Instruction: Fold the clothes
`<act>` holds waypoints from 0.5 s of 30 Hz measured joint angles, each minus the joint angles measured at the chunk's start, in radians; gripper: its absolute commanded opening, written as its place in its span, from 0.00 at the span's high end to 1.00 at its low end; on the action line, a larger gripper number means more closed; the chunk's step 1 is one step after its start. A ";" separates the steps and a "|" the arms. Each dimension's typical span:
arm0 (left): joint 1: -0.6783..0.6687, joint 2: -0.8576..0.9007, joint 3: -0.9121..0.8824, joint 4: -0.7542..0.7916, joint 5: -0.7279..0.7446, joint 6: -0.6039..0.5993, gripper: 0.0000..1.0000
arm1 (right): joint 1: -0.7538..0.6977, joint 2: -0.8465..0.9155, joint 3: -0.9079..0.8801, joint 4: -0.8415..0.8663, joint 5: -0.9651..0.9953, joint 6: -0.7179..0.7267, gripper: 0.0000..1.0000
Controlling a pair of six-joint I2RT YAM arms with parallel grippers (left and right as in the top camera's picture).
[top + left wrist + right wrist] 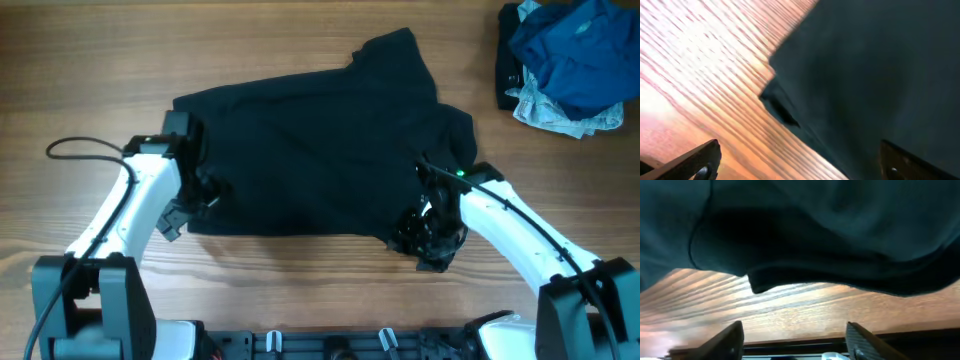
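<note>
The clothes' bunched hem (845, 276) is past the open fingers of my right gripper. My right gripper should reach in and pinch that hem edge (758, 281) before both grippers lift the clothes.
The clothes (320, 150), a large black garment, lie spread across the middle of the table, with a sleeve reaching toward the back. My left gripper (198, 192) hovers over the garment's front-left edge. In the left wrist view it (800, 167) is open, and the fabric's edge (865, 75) runs diagonally between the fingers (697, 161). My right gripper (425, 238) is at the front-right corner of the clothes. In the right wrist view it (795, 342) is open over bare wood, and the bunched black hem (815, 235) hangs just beyond its tips.
A bright blue garment (575, 45) lies piled on a pale patterned cloth (560, 118) at the back right corner. A black cable (80, 146) loops by the left arm. The table's front edge (790, 339) lies some way in front of the right gripper.
</note>
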 measured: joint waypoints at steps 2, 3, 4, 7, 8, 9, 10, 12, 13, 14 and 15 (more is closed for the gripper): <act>0.044 0.000 -0.024 0.016 0.000 -0.002 0.00 | 0.000 0.000 0.000 0.002 -0.011 0.037 0.28; 0.057 0.000 -0.031 0.026 0.000 -0.002 0.00 | 0.000 0.000 0.000 0.002 -0.011 0.052 0.26; 0.064 0.000 -0.038 0.045 0.000 -0.001 0.00 | 0.000 0.000 0.000 0.003 -0.014 0.080 0.23; 0.068 0.002 -0.069 0.121 0.001 -0.002 0.00 | 0.000 0.000 -0.001 0.011 -0.002 0.178 0.20; 0.068 0.002 -0.084 0.145 0.001 0.000 0.00 | 0.000 0.000 -0.002 0.046 0.013 0.212 0.20; 0.068 0.003 -0.093 0.166 0.004 0.011 0.00 | 0.000 0.000 -0.003 0.084 0.021 0.236 0.20; 0.068 0.003 -0.096 0.191 0.005 0.027 0.00 | 0.000 0.000 -0.006 0.106 0.026 0.252 0.20; 0.068 0.003 -0.096 0.200 0.008 0.041 0.00 | 0.000 0.000 -0.006 0.137 0.051 0.323 0.20; 0.068 0.003 -0.096 0.200 0.011 0.045 0.00 | 0.000 0.000 -0.006 0.137 0.070 0.356 0.20; 0.068 0.003 -0.096 0.200 0.012 0.048 0.00 | 0.000 0.000 -0.006 0.137 0.088 0.385 0.20; 0.068 0.003 -0.096 0.200 0.012 0.050 0.00 | 0.000 0.000 -0.006 0.130 0.119 0.426 0.20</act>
